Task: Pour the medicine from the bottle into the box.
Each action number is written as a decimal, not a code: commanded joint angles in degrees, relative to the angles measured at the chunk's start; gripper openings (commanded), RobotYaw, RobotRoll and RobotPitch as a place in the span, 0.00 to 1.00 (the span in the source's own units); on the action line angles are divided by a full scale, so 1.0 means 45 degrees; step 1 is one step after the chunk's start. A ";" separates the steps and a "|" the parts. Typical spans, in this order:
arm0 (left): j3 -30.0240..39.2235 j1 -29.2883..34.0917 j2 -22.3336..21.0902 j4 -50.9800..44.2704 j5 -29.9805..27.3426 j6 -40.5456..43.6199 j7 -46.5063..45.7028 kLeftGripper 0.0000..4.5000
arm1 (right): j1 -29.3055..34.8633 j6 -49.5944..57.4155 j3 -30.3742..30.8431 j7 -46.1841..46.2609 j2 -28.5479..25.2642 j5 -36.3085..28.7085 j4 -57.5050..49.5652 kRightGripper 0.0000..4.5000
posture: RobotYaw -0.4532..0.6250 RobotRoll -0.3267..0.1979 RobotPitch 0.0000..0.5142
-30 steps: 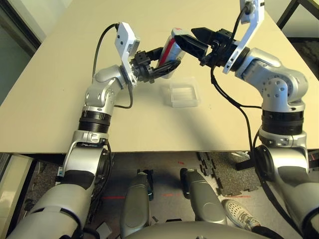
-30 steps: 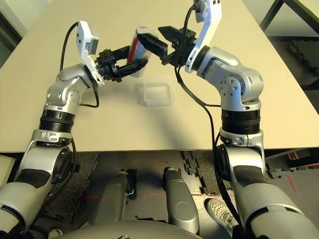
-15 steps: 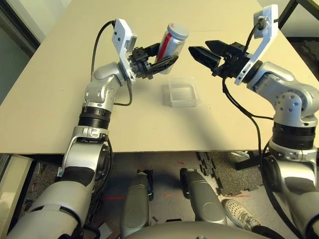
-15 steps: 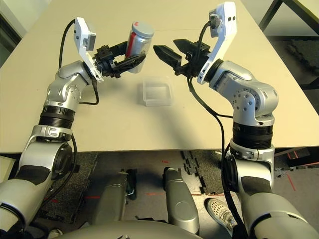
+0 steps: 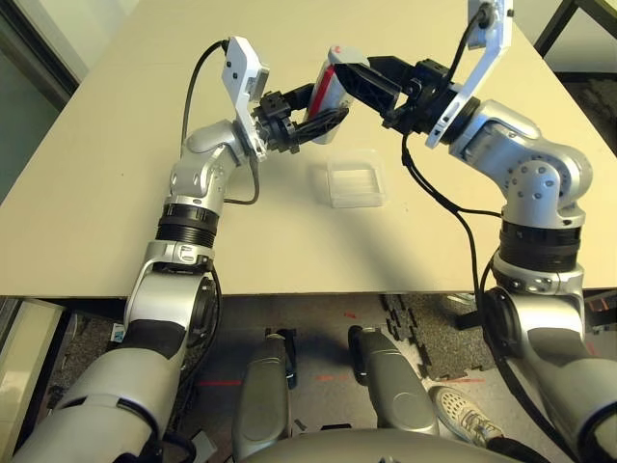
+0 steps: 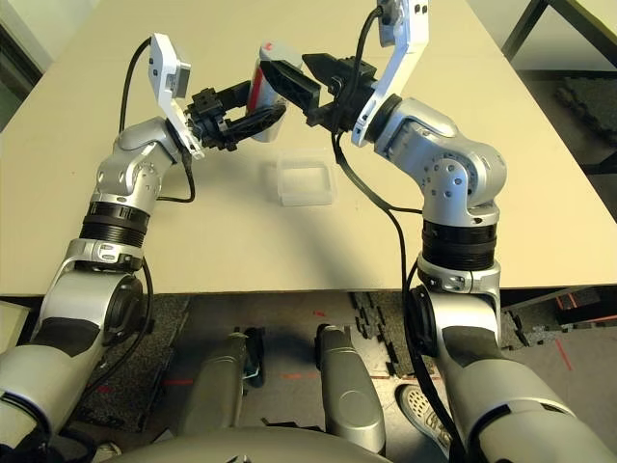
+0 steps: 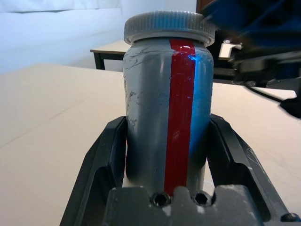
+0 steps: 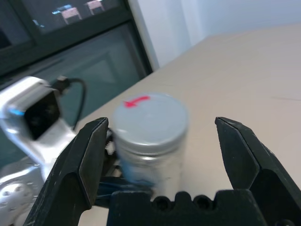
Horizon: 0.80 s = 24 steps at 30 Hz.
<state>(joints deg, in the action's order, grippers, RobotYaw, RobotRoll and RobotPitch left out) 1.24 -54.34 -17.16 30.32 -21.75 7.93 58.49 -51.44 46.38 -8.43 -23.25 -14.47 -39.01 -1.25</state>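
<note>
The round grey cap (image 8: 150, 123) has a curved red arrow (image 8: 136, 101) on it, so the cap will come off in one piece when I turn it again and again the way the arrow goes.
My left gripper (image 5: 321, 116) is shut on the bottle (image 5: 333, 85), a silvery-grey cylinder with a red stripe, held above the table and tilted toward my right arm. In the left wrist view the bottle (image 7: 167, 108) stands between the black fingers (image 7: 109, 155), its round grey cap (image 7: 164, 27) screwed on. My right gripper (image 5: 359, 81) is open, with one finger on each side of the cap (image 8: 149, 123) and a gap on both sides. The clear square box (image 5: 355, 181) lies on the table just below and in front of the bottle. The medicine is hidden.
The beige table (image 5: 96, 193) spreads wide around the box. Its front edge runs just below my elbows. A dark table frame (image 5: 569, 24) stands beyond the far right corner, and black cables hang from both wrists.
Half a second ago the bottle was already tilted and my right gripper was drawn back to the right. Now the bottle still tilts toward it and the open fingers straddle the cap.
</note>
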 commanded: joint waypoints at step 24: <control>-0.0194 0.0725 0.0029 -0.1257 0.0097 0.0694 -0.0165 0.59 | -0.1474 0.0089 -0.1276 0.0970 0.1178 -0.0876 0.0930 0.58 | 0.25 0.62 0.36</control>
<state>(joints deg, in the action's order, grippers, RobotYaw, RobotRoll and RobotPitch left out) 1.64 -52.64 -17.04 25.58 -22.10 10.76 57.10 -55.31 46.28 -10.18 -21.99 -10.10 -39.75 2.66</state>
